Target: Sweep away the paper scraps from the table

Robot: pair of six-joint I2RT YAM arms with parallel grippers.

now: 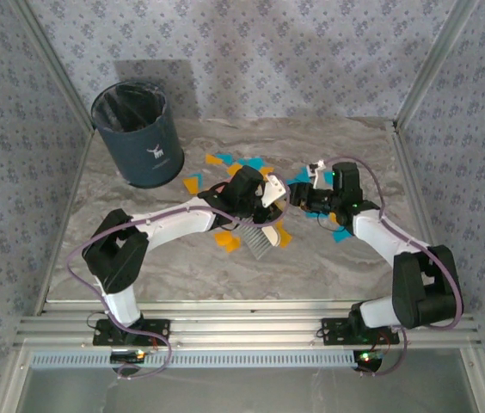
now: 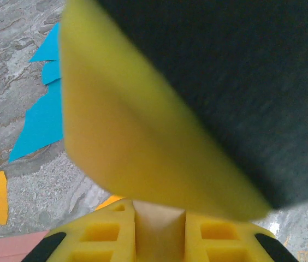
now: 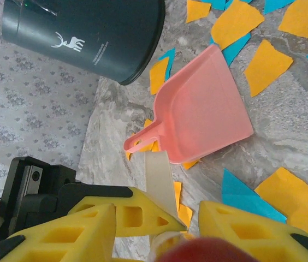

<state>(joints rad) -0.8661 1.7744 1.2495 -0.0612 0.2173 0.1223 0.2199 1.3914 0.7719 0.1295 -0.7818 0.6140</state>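
Observation:
The robot's left gripper is closed on the brush handle point(image 3: 164, 241), so the right gripper should take the brush before the left gripper moves to the pink dustpan's handle point(image 3: 150, 134).
Orange and blue paper scraps point(image 1: 193, 183) lie scattered over the middle of the table point(image 1: 328, 267), some by the dustpan point(image 3: 268, 65) and some beside the left fingers point(image 2: 42, 120). My left gripper point(image 1: 264, 196) is shut on the beige handle point(image 2: 159, 232) of a brush whose grey bristles point(image 1: 258, 239) hang above the table. My right gripper point(image 1: 298, 200) is right against it. Its jaws point(image 3: 157, 215) stand apart on either side of the left finger point(image 3: 137, 213) and the brush handle point(image 3: 158, 174). A pink dustpan point(image 3: 203, 109) lies flat beyond them, with its handle toward the grippers.
A dark blue bin point(image 1: 139, 133) stands at the back left of the table, just past the dustpan point(image 3: 88, 33). Patterned walls close in the back and sides. An aluminium rail point(image 1: 242, 331) runs along the near edge.

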